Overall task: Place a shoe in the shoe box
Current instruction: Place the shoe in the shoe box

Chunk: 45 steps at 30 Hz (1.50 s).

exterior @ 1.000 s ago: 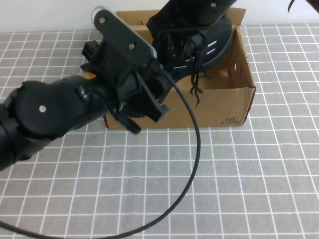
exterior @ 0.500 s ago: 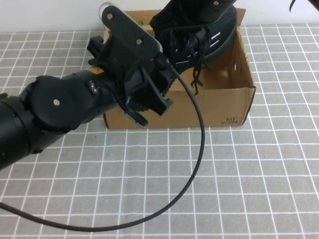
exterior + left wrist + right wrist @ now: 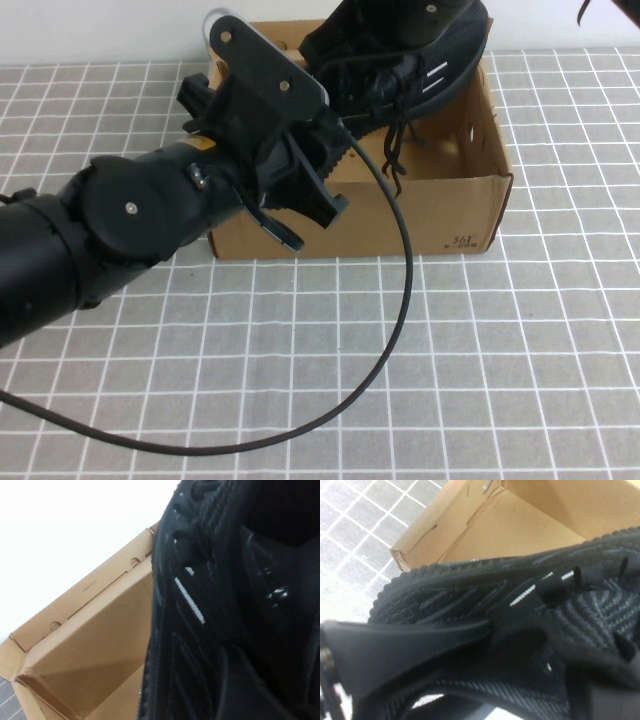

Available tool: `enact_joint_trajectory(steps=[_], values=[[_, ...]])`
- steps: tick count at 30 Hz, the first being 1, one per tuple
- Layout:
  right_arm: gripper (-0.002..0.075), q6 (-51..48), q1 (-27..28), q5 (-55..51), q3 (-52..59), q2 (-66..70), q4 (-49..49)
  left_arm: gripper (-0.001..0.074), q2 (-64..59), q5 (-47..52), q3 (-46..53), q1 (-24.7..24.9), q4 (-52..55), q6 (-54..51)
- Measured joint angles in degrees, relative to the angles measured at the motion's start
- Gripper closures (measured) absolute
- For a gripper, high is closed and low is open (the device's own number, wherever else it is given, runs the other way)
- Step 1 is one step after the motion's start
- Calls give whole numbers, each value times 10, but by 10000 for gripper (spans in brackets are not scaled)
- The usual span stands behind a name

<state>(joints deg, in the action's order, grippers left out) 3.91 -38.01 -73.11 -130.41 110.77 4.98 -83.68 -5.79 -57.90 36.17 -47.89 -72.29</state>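
The shoe point(image 3: 422, 85) hangs at a slant above the box, so the robot's right gripper should open and move away before the left gripper lays the shoe along the box point(image 3: 437, 155).
The black knit shoe point(image 3: 420, 60) hangs tilted above the back of the open brown shoe box point(image 3: 440, 205), its laces dangling into the box. My right gripper point(image 3: 428, 10) reaches in from the top edge and is shut on the shoe. In the right wrist view one finger point(image 3: 405, 640) lies across the shoe's upper point(image 3: 485, 590), with the box point(image 3: 520, 525) beneath. My left gripper point(image 3: 318, 170) is over the box's front left corner, with a finger on the shoe's heel end. The left wrist view shows the shoe's side point(image 3: 200, 605) and the box's inner wall point(image 3: 90, 645).
The box stands at the back of a grey table cloth with a white grid point(image 3: 520, 380), against a white wall. A black cable point(image 3: 395, 320) loops from my left arm point(image 3: 130, 230) over the table in front of the box.
The shoe has gone up and a little to the right in my right gripper. My left arm has pushed farther forward toward the box's front left corner.
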Motion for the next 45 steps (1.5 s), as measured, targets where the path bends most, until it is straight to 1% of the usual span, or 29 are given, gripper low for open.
enact_joint_trajectory(steps=[3,10,13,16,18,20,22,24,25,27,32,36,39,41,45], values=[[732,-2,0,2,0,0,-1,551,0,-3,0,2,-2,0],[732,-2,0,4,0,0,-2,614,0,-3,0,2,-3,-1],[732,-2,0,5,0,0,-4,675,0,-3,0,2,-3,-13],[715,-2,0,5,0,0,-6,699,0,-3,0,3,-3,-21],[666,-2,0,5,0,0,-12,706,-3,-3,0,3,-5,-22],[592,-2,0,5,-1,-1,-16,712,-7,-3,0,3,-6,-26],[499,-2,0,5,-1,-3,-16,715,-10,-4,0,3,-7,-29],[436,-2,0,5,-1,-5,-11,717,-11,-4,0,3,-8,-34],[417,-2,0,5,-1,-5,-6,718,-11,-8,0,3,-8,-37],[403,-2,0,5,-1,-5,4,719,-11,-11,0,3,-8,-42],[417,-2,0,5,-1,-10,32,720,-11,-17,0,3,-8,-62],[454,-1,0,5,-1,-19,64,720,-11,-17,0,3,7,-80],[504,-1,0,5,-1,-25,98,720,-11,-11,-1,3,15,-91],[545,-1,0,5,-1,-31,117,720,-11,25,-16,-4,8,-92],[659,-6,0,5,-1,-40,132,720,-11,109,-61,-27,-18,-93]])
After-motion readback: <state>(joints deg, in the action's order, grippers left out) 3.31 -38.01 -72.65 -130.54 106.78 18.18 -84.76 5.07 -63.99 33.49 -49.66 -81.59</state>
